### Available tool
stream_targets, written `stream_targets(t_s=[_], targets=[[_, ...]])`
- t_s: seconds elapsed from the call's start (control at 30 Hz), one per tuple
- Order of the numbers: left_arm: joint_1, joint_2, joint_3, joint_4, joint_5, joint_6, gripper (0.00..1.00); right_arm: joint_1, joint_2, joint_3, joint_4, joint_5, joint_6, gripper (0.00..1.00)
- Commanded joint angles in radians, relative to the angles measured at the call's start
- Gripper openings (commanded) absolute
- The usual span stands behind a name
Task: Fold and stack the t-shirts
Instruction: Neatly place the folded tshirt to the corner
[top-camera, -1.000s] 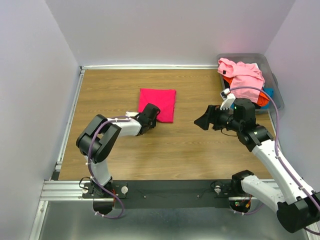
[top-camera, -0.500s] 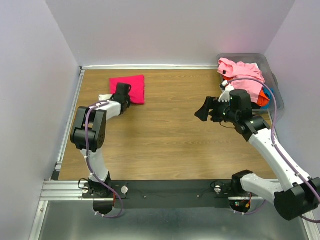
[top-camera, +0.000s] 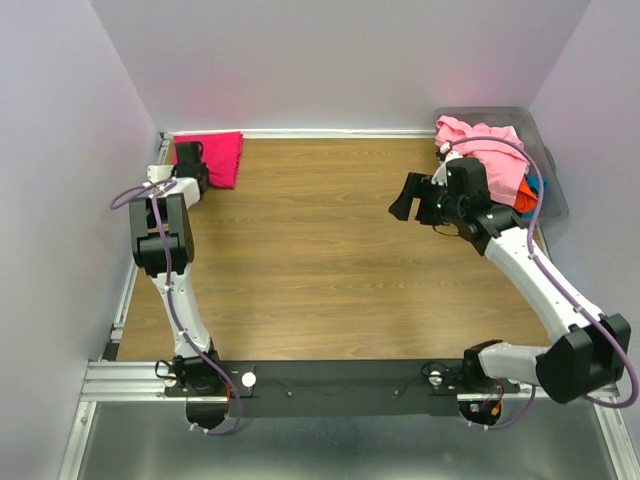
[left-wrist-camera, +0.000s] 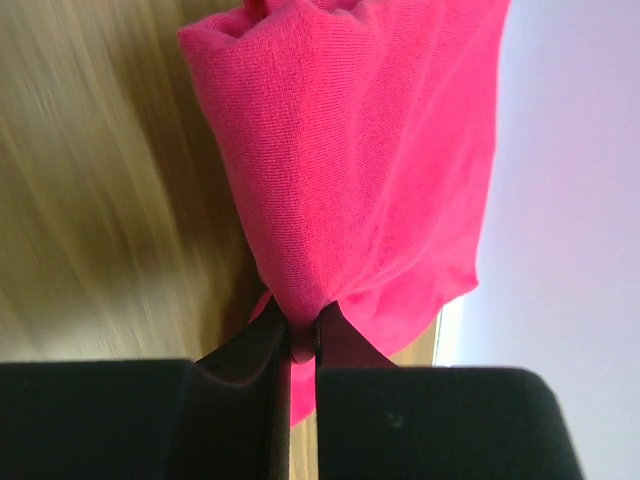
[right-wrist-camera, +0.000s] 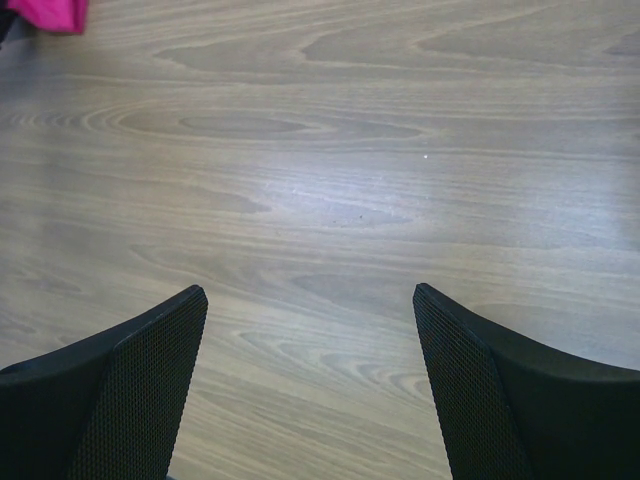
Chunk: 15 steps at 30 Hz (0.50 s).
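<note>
I should keep sliding the folded magenta t-shirt with my left gripper until it fills the gap to the metal bar, because a strip of bare table still shows between the t-shirt and the bar on the left.
A folded crimson-magenta t-shirt lies at the table's far left corner, against the back wall. My left gripper is shut on its near edge; in the left wrist view the cloth bunches between the closed jaws. More t-shirts, a light pink one on top with orange and blue under it, are heaped in the grey bin at the far right. My right gripper hovers open over bare wood left of the bin, its fingers wide apart with nothing between them. The magenta shirt's corner shows in the right wrist view.
Walls close in the table on the left, back and right. A metal rail runs along the left edge. Bare wooden tabletop spreads between the two arms.
My left gripper has dragged the magenta t-shirt from the table's middle to the far left corner. My right gripper has drawn back slightly towards the bin, still open.
</note>
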Motion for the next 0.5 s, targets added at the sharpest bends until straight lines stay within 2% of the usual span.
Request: stream_targets(t_s=[0.0, 0.2, 0.47], targets=[[0.046, 0.043, 0.031, 0.007, 0.023, 0.051, 0.0, 0.007, 0.083, 0.08, -0.011, 0.06, 0.021, 0.91], [0.112, 0.088, 0.088, 0.024, 0.028, 0.052, 0.0, 0.008, 0.179, 0.169, -0.011, 0.061, 0.013, 0.91], [0.165, 0.146, 0.185, 0.033, 0.042, 0.105, 0.0, 0.007, 0.232, 0.212, -0.009, 0.069, 0.012, 0.91]])
